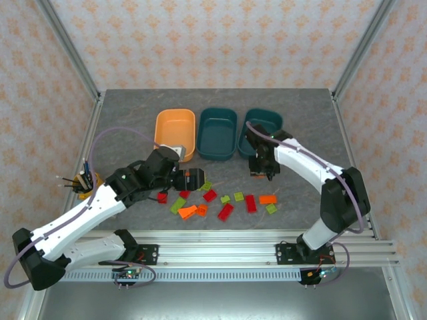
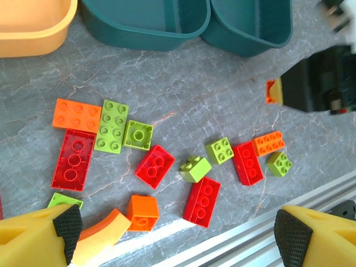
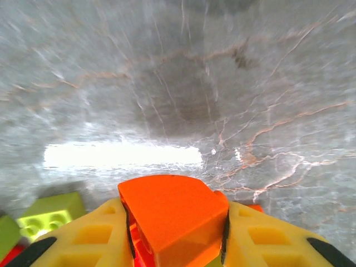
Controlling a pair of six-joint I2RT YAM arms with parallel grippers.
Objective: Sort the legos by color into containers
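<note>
I should swing back and grip the red brick touching the orange brick by its long sides, because my open left gripper is hanging well away from that red brick.
Several red, orange and yellow-green legos lie scattered on the grey table, among them a red brick, an orange one and a green one. My left gripper hovers open above their left part. In its wrist view, my left gripper has wide-apart jaws framing a red brick and an orange cube. My right gripper is shut on an orange brick, lifted just above the table in front of the right teal tray. The light orange tray and the middle teal tray stand behind.
A yellow pen cup stands at the left table edge beside my left arm. An aluminium rail runs along the near edge, close to the nearest bricks. A green brick lies just left of my right fingers.
</note>
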